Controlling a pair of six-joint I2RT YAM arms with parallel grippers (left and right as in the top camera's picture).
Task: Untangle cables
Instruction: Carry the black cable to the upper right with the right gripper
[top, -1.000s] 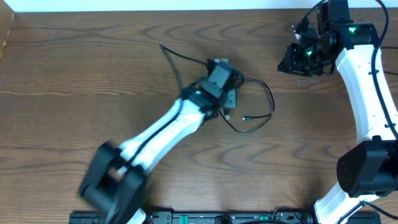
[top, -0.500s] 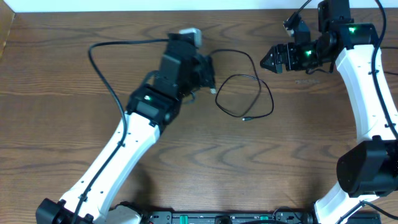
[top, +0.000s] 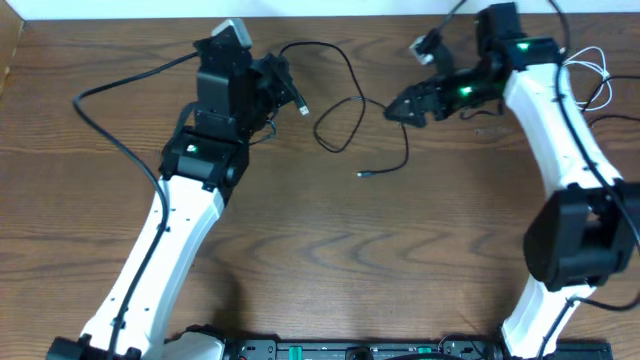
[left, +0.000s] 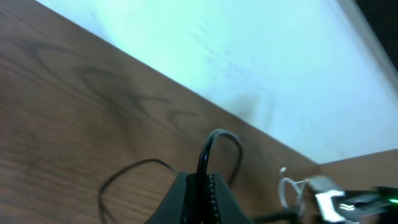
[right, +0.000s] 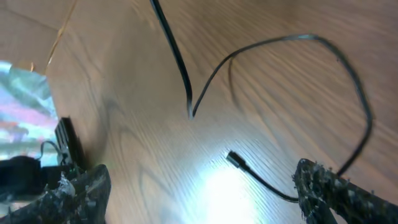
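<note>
My right gripper should take the black cable and bring it beside the white cable, because my left gripper is holding the black cable far from the white cable.
A thin black cable runs in loose loops across the middle of the table's far side, with a small plug end lying free. My left gripper is shut on one stretch of this cable, which rises between its jaws in the left wrist view. My right gripper hangs open just over the cable's right-hand part. In its own view the plug lies between its wide-spread fingertips and nothing is gripped. A white cable lies bunched at the far right.
The table's far edge meets a white wall just behind both grippers. A thick black arm wire arcs out to the left of the left arm. The right arm's white links stretch along the right side.
My left arm swung left and towards the far edge, dragging the black cable and stretching its loops. The right gripper opened and moved left and down over the cable.
</note>
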